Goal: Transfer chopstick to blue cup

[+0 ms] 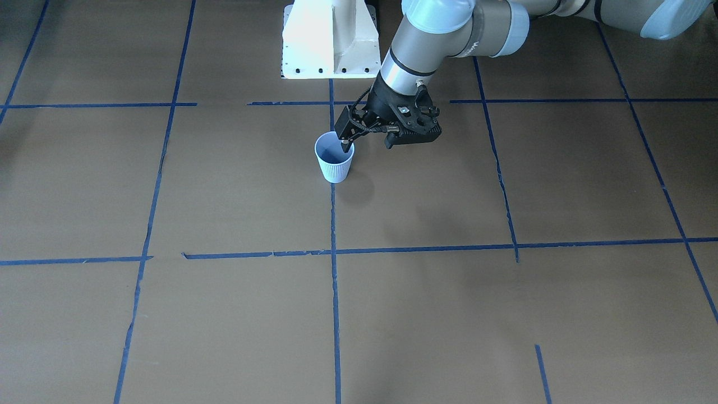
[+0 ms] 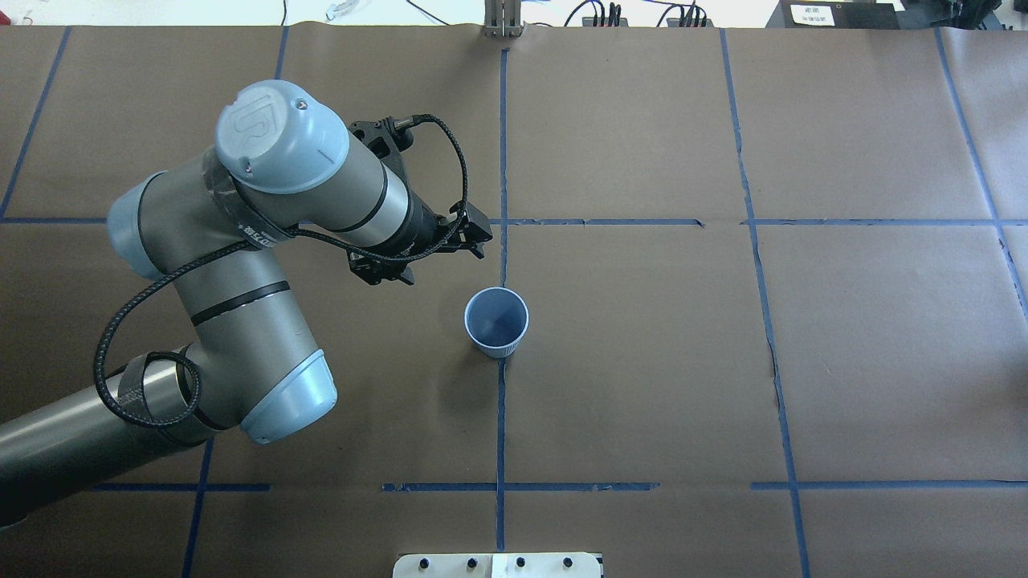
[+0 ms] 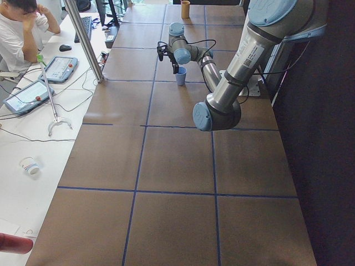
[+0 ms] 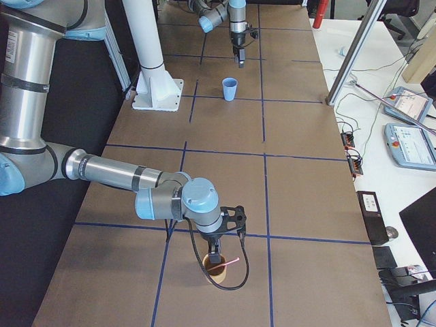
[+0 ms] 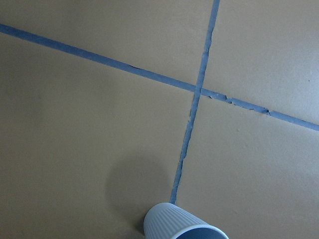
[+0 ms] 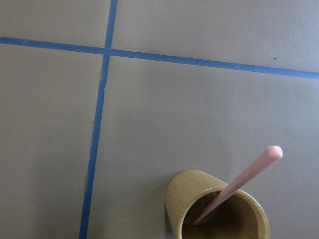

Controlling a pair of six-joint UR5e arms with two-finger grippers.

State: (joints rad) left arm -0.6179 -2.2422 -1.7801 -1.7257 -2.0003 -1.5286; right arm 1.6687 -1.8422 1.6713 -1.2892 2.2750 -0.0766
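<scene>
The pinkish chopstick (image 6: 245, 179) is leaning loosely in the tan cup's wide opening (image 6: 230, 218), so it will slip out and the cup will stay behind when the robot lifts.
The blue cup (image 1: 335, 160) stands upright and empty near the table's middle, also in the overhead view (image 2: 496, 321) and at the bottom edge of the left wrist view (image 5: 179, 226). My left gripper (image 1: 346, 147) hangs just above and beside its rim, fingers apart, holding nothing (image 2: 480, 237). The pinkish chopstick (image 6: 239, 181) leans in a tan cup (image 6: 219, 209) at the table's far right end. My right gripper (image 4: 216, 257) hovers right over that cup (image 4: 216, 269). I cannot tell whether it is open or shut. The stick's top (image 4: 230, 261) pokes out beside it.
The white robot base (image 1: 331, 39) stands behind the blue cup. Blue tape lines grid the brown table. A side bench with teach pendants (image 4: 409, 143), cables and a metal post (image 3: 83, 39) runs along the far edge, and a person (image 3: 22, 27) sits there.
</scene>
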